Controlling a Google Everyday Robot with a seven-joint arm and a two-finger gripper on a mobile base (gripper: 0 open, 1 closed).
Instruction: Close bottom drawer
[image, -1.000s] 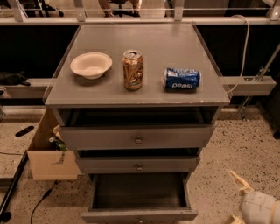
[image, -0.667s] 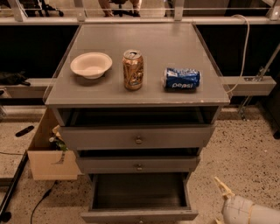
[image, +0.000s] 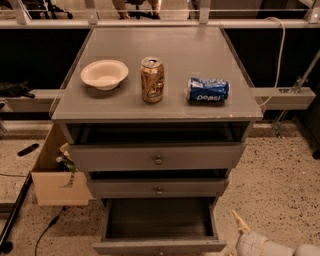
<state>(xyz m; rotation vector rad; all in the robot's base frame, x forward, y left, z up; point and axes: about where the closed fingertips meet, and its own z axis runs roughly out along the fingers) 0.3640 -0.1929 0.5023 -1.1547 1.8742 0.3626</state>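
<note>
My gripper is to push the front of the bottom drawer (image: 160, 246), and the drawer will slide in square and stay level because straight sides (image: 213, 218) run back into the grey cabinet.
The bottom drawer (image: 159, 218) of the grey cabinet (image: 155, 107) is pulled far out, showing its dark box interior. Its slim grey front (image: 159, 246) lies at the bottom edge of the camera view. My gripper (image: 239, 226) is low at the bottom right, just right of the drawer's front right corner and apart from it, with the white wrist (image: 262, 245) behind it. The slim middle drawer (image: 159, 188) and the tall top drawer (image: 157, 157) each stand slightly out.
On the cabinet top are a white bowl (image: 104, 74), an upright gold can (image: 152, 80) and a blue Pepsi can (image: 208, 90) on its side. An open cardboard box (image: 52, 177) stands left of the cabinet. Cables (image: 20, 210) lie on the speckled floor.
My gripper has moved left toward the bottom drawer's right front corner and sunk lower in the view. The drawers and the things on top have not moved.
</note>
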